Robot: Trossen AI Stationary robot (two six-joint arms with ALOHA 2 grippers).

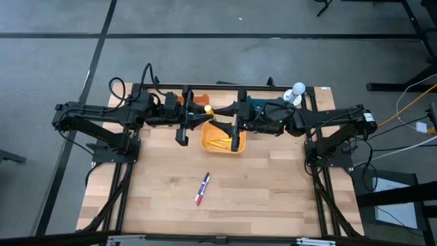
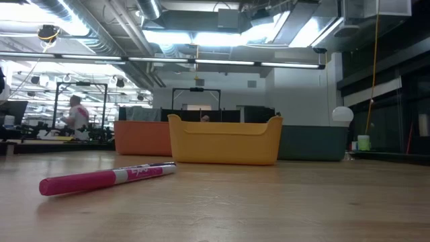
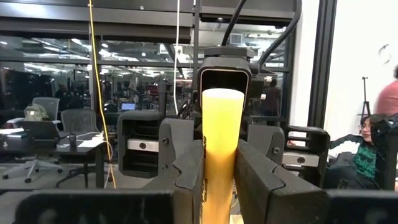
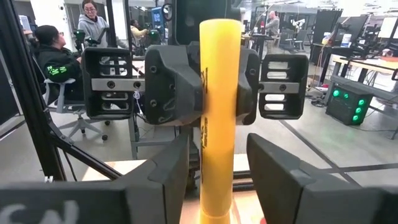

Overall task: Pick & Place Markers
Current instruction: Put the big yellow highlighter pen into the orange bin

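I should first move my right gripper away, because its fingers are on both sides of the yellow marker (image 1: 209, 110) in my left gripper. Then I should take the marker to the orange bin.
A yellow marker (image 3: 222, 137) stands upright in the air over the yellow bin (image 1: 240, 146), between my two grippers, which meet at the table's far middle. My left gripper (image 3: 219, 163) is shut on it. My right gripper (image 4: 217, 180) faces it from the table's right and is open, its fingers on either side of the marker's lower part (image 4: 216, 186), with a gap showing. More markers (image 1: 218, 142) lie in the yellow bin. A pink marker (image 2: 107, 178) and a blue one (image 1: 205, 182) lie on the table nearer the front. My left gripper pinches the yellow marker's upper part (image 4: 217, 37), a little below its top end, between its two fingers (image 4: 174, 84). The fingers come level from the table's left and lie across the marker. The marker stands upright, lifted clear above the yellow bin.
An orange bin (image 2: 141, 138) and a teal bin (image 2: 312, 142) stand behind the yellow bin at the table's far edge, partly under the arms. A white round object (image 1: 297, 92) sits at the far right corner. People sit in the room beyond the table.
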